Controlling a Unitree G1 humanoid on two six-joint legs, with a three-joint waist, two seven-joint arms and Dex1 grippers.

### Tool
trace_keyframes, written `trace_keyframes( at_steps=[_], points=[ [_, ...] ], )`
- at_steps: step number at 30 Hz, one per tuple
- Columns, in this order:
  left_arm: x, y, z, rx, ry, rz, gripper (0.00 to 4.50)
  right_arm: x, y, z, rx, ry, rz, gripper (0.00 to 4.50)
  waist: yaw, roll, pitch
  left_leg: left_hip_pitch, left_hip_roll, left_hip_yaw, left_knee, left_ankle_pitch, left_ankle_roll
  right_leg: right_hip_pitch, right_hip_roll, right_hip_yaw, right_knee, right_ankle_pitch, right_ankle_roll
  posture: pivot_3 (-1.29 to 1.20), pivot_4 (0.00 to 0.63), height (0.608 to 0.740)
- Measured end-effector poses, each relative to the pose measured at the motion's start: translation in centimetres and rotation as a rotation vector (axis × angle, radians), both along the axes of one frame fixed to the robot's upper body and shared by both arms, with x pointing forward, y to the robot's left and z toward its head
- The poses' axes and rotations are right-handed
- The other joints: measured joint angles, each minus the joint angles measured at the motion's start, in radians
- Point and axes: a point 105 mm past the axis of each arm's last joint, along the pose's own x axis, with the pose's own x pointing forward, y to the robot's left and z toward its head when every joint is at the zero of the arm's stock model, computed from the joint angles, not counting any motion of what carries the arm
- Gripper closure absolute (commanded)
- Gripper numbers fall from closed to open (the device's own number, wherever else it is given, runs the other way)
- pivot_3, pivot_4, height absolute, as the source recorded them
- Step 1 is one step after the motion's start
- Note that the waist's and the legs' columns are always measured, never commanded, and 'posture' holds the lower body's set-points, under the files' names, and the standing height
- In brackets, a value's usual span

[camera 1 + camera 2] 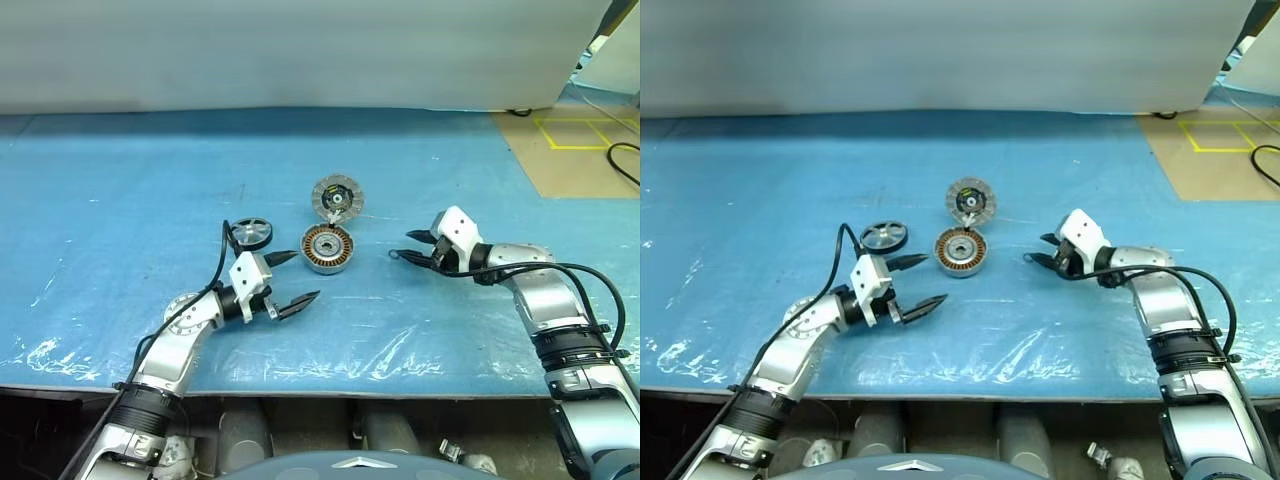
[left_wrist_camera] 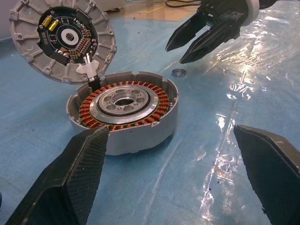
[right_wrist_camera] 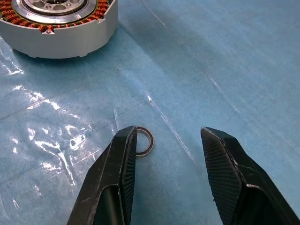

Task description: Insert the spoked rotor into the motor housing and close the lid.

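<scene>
The motor housing has a round hollow at its centre (image 1: 326, 245). The small metal ring (image 3: 150, 141) should come to rest inside that hollow when I press it there.
The motor housing (image 1: 327, 248) lies on the blue mat, its copper windings facing up and a silver metal hub in its centre. The lid (image 1: 337, 197) stands tilted behind it, inner circuit face showing, joined to the housing (image 2: 124, 110) by a white connector. To the left of the housing, the spoked rotor (image 1: 250, 233) lies flat on the mat. My left gripper (image 1: 303, 277) is open, just in front and to the left of the housing, pointing at it. On the housing's right, my right gripper (image 1: 402, 245) is open and empty, low over the mat.
A small metal ring (image 3: 143, 140) lies on the mat, right beside one right finger (image 3: 119, 178). The mat wrinkles and glares near the front edge (image 1: 300, 355). A brown floor patch with yellow tape (image 1: 580, 135) and cables lies at the far right.
</scene>
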Motion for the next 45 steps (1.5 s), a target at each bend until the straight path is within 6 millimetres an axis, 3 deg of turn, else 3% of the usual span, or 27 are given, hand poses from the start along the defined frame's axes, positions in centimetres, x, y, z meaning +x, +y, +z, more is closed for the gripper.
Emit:
trace_keyframes(
  at_steps=[5, 17, 20, 23, 32, 36, 41, 45],
  points=[
    [0.1, 0.1, 0.0, 0.003, 0.0, 0.007, 0.0, -0.5, 0.8, -1.3, 0.013, 0.062, 0.003, 2.25, 0.0, 0.0, 0.0, 0.0, 0.0, 0.0, 0.0, 0.0, 0.0, 0.0, 0.0, 0.0, 0.0, 0.0, 0.0, 0.0, 0.15, 0.74],
    [0.0, 0.3, -0.2, 0.016, 0.003, 0.009, 0.0, -0.6, 0.6, -1.4, -0.032, 0.047, 0.018, 2.25, 0.0, 0.0, 0.0, 0.0, 0.0, 0.0, 0.0, 0.0, 0.0, 0.001, 0.0, 0.0, 0.0, 0.0, 0.0, 0.0, 0.15, 0.74],
    [0.0, 0.3, -0.2, 0.017, 0.003, 0.01, 0.0, -0.6, 0.7, -1.5, -0.037, 0.046, 0.023, 2.89, 0.0, 0.0, 0.0, 0.001, 0.0, 0.0, 0.0, 0.0, 0.0, 0.001, 0.0, 0.0, 0.0, 0.0, 0.0, 0.0, 0.15, 0.74],
    [0.0, 0.3, -0.2, 0.018, 0.003, 0.011, 0.0, -0.7, 0.9, -1.5, -0.039, 0.047, 0.03, 3.84, 0.0, 0.0, 0.0, 0.001, 0.0, 0.0, 0.0, 0.0, 0.0, 0.002, 0.0, 0.0, 0.0, 0.0, 0.0, 0.0, 0.15, 0.74],
    [0.0, 0.4, -0.2, 0.022, 0.002, 0.014, 0.0, -0.5, 1.2, -1.3, -0.024, 0.06, 0.035, 3.85, -0.002, 0.0, 0.0, 0.002, 0.0, 0.0, 0.0, 0.0, 0.0, 0.002, 0.0, 0.0, 0.0, 0.0, 0.0, 0.0, 0.15, 0.74],
    [0.1, 0.5, -0.2, 0.028, 0.0, 0.014, 0.0, -0.4, 3.3, 1.1, 0.075, 0.048, 0.099, 3.85, -0.003, 0.002, 0.001, 0.001, 0.0, 0.0, 0.0, 0.0, 0.0, 0.001, 0.0, 0.0, 0.0, 0.0, 0.0, 0.0, 0.15, 0.74],
    [0.1, 0.7, -0.1, 0.035, -0.007, 0.014, 0.0, -1.0, 7.1, 6.5, 0.175, -0.038, 0.232, 3.85, 0.0, 0.002, 0.001, 0.001, 0.0, 0.0, -0.001, 0.0, -0.001, 0.002, 0.0, 0.0, 0.0, 0.0, 0.0, 0.0, 0.15, 0.74],
    [0.3, 0.7, 0.2, 0.036, -0.019, 0.01, 0.0, -1.3, 10.9, 6.9, 0.232, -0.028, 0.271, 3.85, -0.001, 0.002, 0.001, 0.002, 0.0, 0.0, -0.001, 0.001, -0.002, 0.001, 0.0, 0.0, 0.0, 0.0, 0.0, 0.0, 0.15, 0.74]
  ],
)
